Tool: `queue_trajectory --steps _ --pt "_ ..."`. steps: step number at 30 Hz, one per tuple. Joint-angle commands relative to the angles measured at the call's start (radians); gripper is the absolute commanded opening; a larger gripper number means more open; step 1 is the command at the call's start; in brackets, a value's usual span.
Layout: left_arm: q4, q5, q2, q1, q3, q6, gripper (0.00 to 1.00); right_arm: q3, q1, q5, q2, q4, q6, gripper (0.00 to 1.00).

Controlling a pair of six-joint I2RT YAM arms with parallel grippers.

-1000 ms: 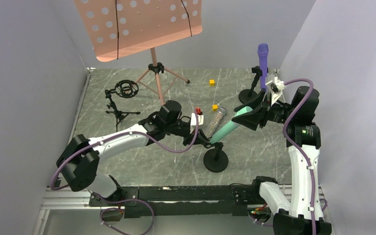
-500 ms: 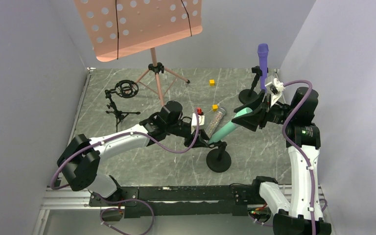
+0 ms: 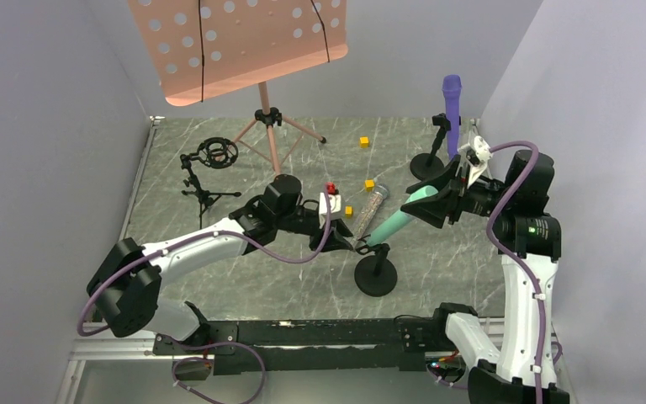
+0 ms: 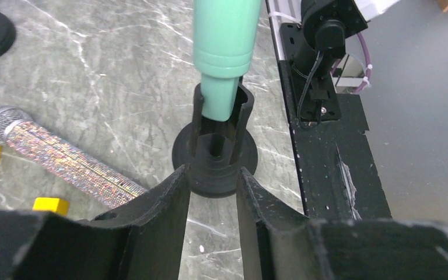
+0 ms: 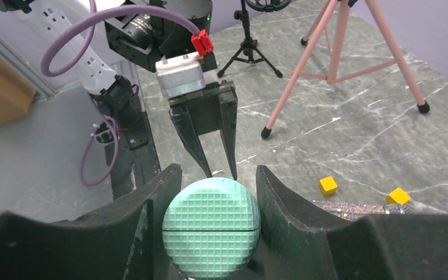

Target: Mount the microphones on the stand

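The mint-teal microphone's narrow tail (image 4: 219,104) sits shallow in the forked clip, so my left gripper should steady the clip's near end (image 4: 237,151) while my right gripper pushes deeper.
The mint-teal microphone (image 3: 391,223) slants down from my right gripper (image 3: 427,200), which is shut on its gridded head (image 5: 212,227). Its narrow tail sits in the forked clip (image 4: 219,146) of the small black stand (image 3: 376,278). My left gripper (image 4: 213,175) stands open, one finger at each side of the clip's near end, with bare table showing between them. The purple microphone (image 3: 452,105) stands upright in another stand at the back right. The glittery silver-pink microphone (image 3: 368,209) lies flat on the table, left of the mint one.
A pink music stand (image 3: 240,42) on a tripod stands at the back. A black shock-mount tripod (image 3: 210,164) is at the back left. Small yellow cubes (image 3: 369,184) lie near the glittery microphone. The black rail (image 4: 332,175) runs along the table's near edge.
My left gripper has opened and drawn back a little to the left, off the stand's clip. The stand's base has shifted slightly right. The right gripper still holds the mint microphone.
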Motion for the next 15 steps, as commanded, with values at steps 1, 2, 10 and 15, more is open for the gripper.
queue_trajectory --steps 1,2,10,15 --pt "0.059 0.010 -0.066 0.028 -0.013 -0.017 0.41 0.057 -0.014 0.015 -0.009 -0.036 -0.055 0.11" --pt "0.058 0.009 -0.068 0.029 -0.012 -0.017 0.41 0.057 -0.015 0.012 -0.008 -0.035 -0.050 0.11" --pt "0.073 0.037 -0.051 0.029 0.001 -0.015 0.34 -0.027 -0.016 -0.005 -0.017 0.049 0.017 0.11" --pt "0.064 0.060 -0.006 0.003 0.032 0.004 0.26 -0.043 -0.016 0.008 -0.022 0.042 0.002 0.11"
